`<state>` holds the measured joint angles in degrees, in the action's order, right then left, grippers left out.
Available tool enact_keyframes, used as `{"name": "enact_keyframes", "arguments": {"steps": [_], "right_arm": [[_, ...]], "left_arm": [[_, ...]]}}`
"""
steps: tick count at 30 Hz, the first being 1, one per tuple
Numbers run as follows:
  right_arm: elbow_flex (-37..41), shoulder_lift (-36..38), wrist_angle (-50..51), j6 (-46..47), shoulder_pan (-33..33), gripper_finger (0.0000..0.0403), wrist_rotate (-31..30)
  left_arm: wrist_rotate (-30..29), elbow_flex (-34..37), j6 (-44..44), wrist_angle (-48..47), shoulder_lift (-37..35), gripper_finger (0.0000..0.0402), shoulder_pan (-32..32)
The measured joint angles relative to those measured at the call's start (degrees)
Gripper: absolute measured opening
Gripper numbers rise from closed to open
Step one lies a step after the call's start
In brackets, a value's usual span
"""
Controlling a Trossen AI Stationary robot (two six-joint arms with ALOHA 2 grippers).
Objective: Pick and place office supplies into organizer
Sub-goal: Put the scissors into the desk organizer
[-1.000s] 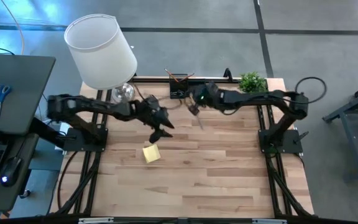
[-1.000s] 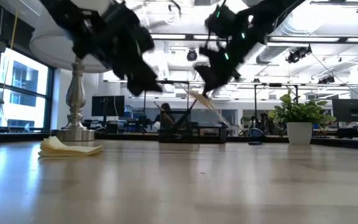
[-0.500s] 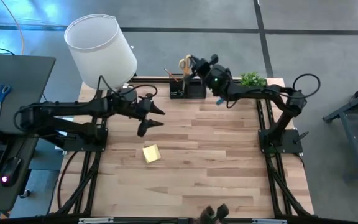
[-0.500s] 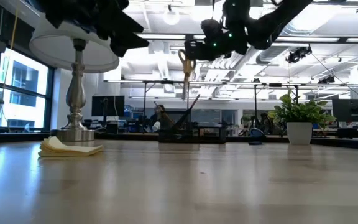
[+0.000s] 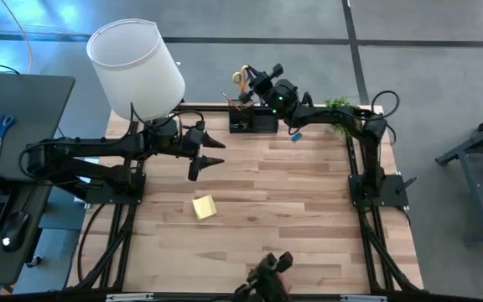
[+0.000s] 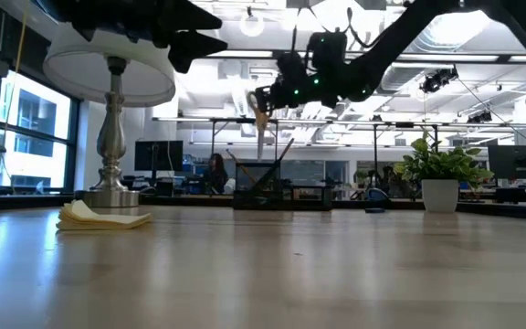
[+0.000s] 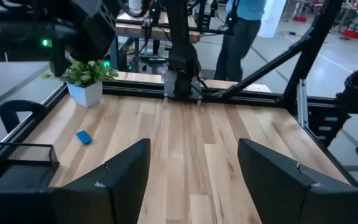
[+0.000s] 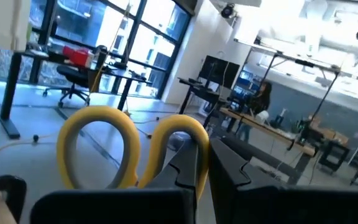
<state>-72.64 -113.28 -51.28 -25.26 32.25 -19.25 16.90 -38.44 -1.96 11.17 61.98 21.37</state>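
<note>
My right gripper should go on down, as the scissors' blades are pointing straight down over the black organizer, until they stand inside, before it lets go of the scissors' handles.
My right gripper is shut on the scissors, whose yellow-orange handles fill the right wrist view. It holds them above the black organizer at the table's far edge. In the low view the blades point down over the organizer. My left gripper hovers open and empty over the table's left half, well above the wood. A yellow sticky-note pad lies flat nearer the front, and a small blue eraser lies right of the organizer. My right gripper pinches the scissors between its two fingers at the handle end, beside one finger loop. The fingers come in roughly level from the table's right. The scissors hang clear, handles up and blades down, above the organizer.
A white-shaded lamp stands at the far left corner, its base on the table. A small potted plant sits at the far right. Bare wood spreads across the middle and front. A dark desk stands left of the table.
My right gripper has carried the scissors toward the far edge and tipped up from pointing down to about level. The scissors have swung from a slant to hanging blades down over the organizer. My left gripper, still open, has risen and drawn back toward the left.
</note>
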Motion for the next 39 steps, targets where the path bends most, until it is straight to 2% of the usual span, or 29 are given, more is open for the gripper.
{"name": "enact_keyframes", "arguments": {"steps": [7, 10, 15, 21, 27, 32, 39], "right_arm": [[-1.5, -2.0, 0.1, -0.5, 1.6, 0.0004, 0.1], [-1.5, -2.0, 4.3, 1.4, 2.1, 0.0007, 0.2], [-1.4, -2.0, 11.0, 3.3, 0.9, 0.0029, 0.3], [-1.4, -2.0, 11.7, 2.9, -0.7, 0.005, 0.4], [-1.4, -2.0, 12.3, -3.3, -2.6, 0.0054, -0.2], [-1.4, -2.0, 12.5, -8.9, -4.8, 0.0051, -3.0], [-1.4, -2.0, 14.6, -13.8, -7.5, 0.0041, -3.0]], "left_arm": [[0.0, 0.0, -1.5, -1.8, 0.0, 0.0232, -0.1], [0.1, 0.0, -2.6, -2.3, 0.0, 0.0232, -0.1], [0.0, 0.0, -3.1, -3.6, 0.0, 0.0232, -0.9], [-2.8, 0.0, -3.0, -4.5, 0.0, 0.0232, -4.4], [-6.1, 0.0, -3.0, -4.5, 0.0, 0.0232, -6.5], [-6.2, 0.0, -2.9, -4.5, 0.0, 0.0232, -6.5], [-6.2, 0.0, -2.8, -5.2, 0.0, 0.0232, -6.5]]}}
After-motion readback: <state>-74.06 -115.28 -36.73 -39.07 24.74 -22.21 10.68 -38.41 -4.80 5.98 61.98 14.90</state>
